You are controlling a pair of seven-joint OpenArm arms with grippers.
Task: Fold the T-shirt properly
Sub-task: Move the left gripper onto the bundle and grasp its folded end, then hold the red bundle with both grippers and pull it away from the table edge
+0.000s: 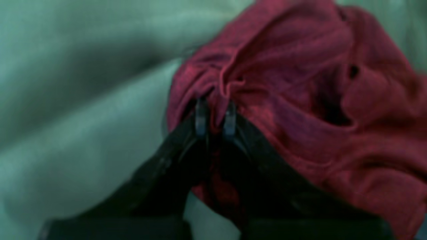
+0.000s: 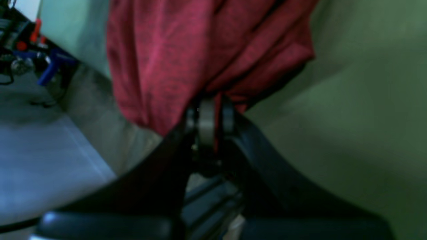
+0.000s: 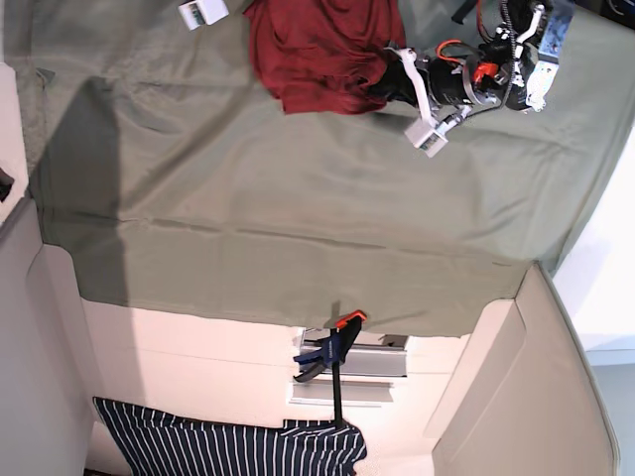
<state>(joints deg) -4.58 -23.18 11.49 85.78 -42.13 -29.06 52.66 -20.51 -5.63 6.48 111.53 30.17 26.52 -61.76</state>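
I should pull the T-shirt's far corner (image 3: 363, 81) flat over the open green cloth (image 3: 382, 129) with my left gripper before folding, because that corner lies bunched at my left gripper.
A dark red T-shirt (image 3: 317, 50) lies bunched at the far edge of the green-covered table (image 3: 298, 188). My left gripper (image 1: 216, 115) is shut on a crumpled fold of the T-shirt (image 1: 300, 93); in the base view the left gripper (image 3: 385, 84) sits at the shirt's right side. The right gripper (image 2: 210, 113) is shut on an edge of the T-shirt (image 2: 166, 53), whose cloth drapes in folds beyond the fingers. The right gripper itself is outside the base view.
A white block (image 3: 203, 13) shows at the top edge, left of the shirt. An orange and blue clamp (image 3: 332, 357) sticks out below the table's near edge. Below that lies a dark striped cloth (image 3: 228, 448).
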